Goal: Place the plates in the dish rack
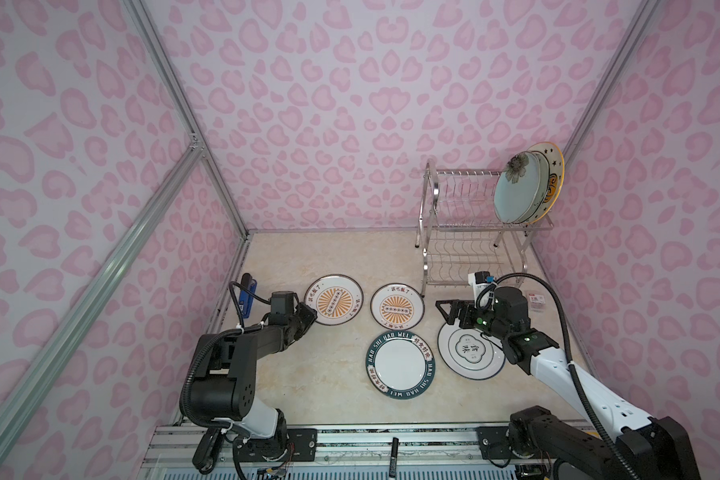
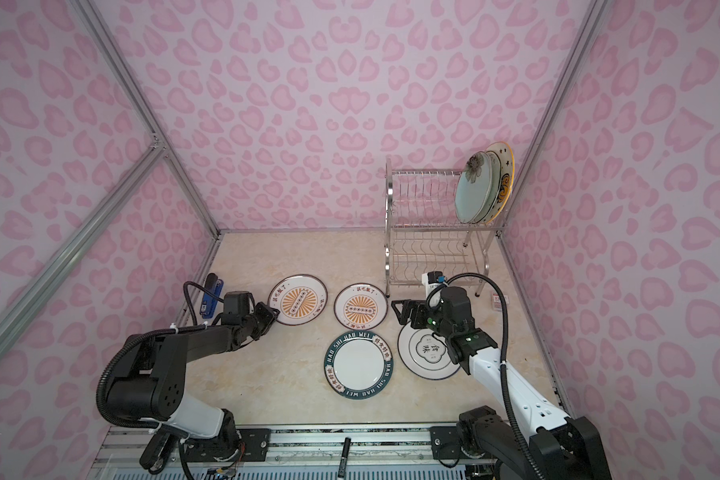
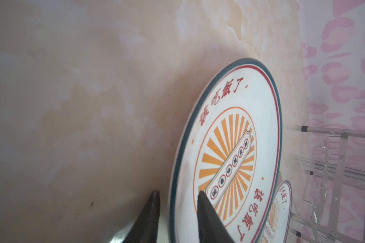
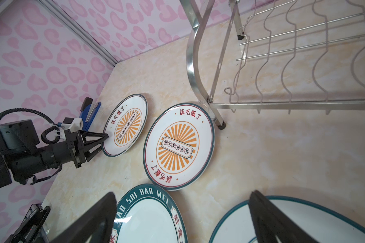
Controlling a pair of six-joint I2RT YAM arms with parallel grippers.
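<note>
The first sunburst plate (image 1: 333, 300) is far from the dish rack, so my left gripper should grip its near rim (image 3: 173, 214) and bring it over to my right gripper.
Four plates lie flat on the table: a sunburst plate (image 1: 334, 299) (image 3: 228, 151), a second sunburst plate (image 1: 397, 306) (image 4: 179, 145), a teal lettered plate (image 1: 400, 365) (image 4: 148, 218) and an emblem plate (image 1: 466, 351) (image 4: 303, 216). The dish rack (image 1: 431, 195) (image 4: 193, 52) stands back right. On its top tier, a pale blue flower plate (image 1: 516, 191) fronts a star plate (image 1: 553, 174). My left gripper (image 1: 310, 316) (image 3: 178, 192) is open, its jaws either side of the first sunburst plate's near rim. My right gripper (image 1: 443, 312) (image 4: 183, 193) hovers wide open and empty between the lettered and emblem plates.
A blue stapler (image 1: 248, 293) lies by the left wall. A small packet (image 1: 537, 300) sits near the right wall beside the rack. A black marker (image 1: 393, 455) rests on the front rail. Pink patterned walls close in three sides.
</note>
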